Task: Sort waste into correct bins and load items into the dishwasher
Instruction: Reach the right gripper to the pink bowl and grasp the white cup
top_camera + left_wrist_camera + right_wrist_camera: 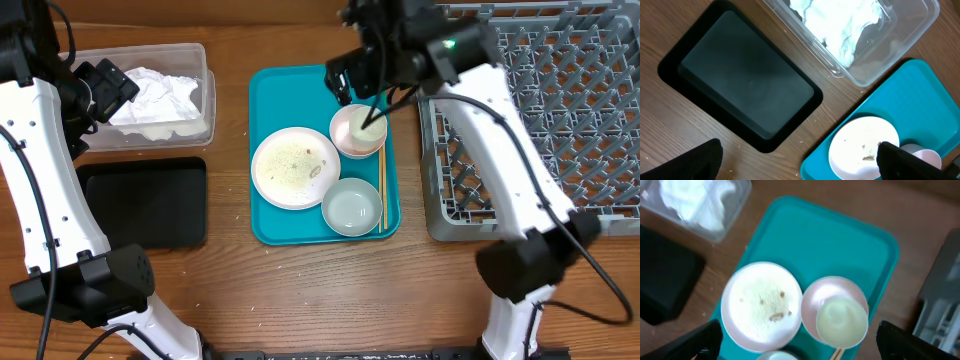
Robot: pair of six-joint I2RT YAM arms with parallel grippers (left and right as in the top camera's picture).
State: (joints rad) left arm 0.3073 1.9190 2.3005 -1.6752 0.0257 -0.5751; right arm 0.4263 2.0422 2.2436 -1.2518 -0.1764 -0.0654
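Observation:
The robot's right gripper should go on moving down until its open fingers straddle the cup's side (820, 321) and then close, because the small white cup's rim (369, 123) faces up toward those fingers.
The crumpled white napkin (155, 95) lies in the clear tub (207, 70), also in the left wrist view (840, 25). The black tray (145, 200) is empty. The plate (290, 167) bears pale food scraps. The pink bowl (345, 140) holds the small white cup (368, 128). The whitish-blue bowl (351, 206) is in front. The grey dish rack (540, 110) stands at the right. My left gripper (105, 85) is open over the tub's left end. My right gripper (352, 75) is open above the pink bowl (815, 297) and cup (842, 320). No red wrapper shows.
The dishes sit on a teal serving tray (300, 95) at the centre. Wooden chopsticks (381, 190) lie along its right edge. The left wrist view shows the black tray (745, 80), the teal tray's corner (920, 100) and the plate (862, 150).

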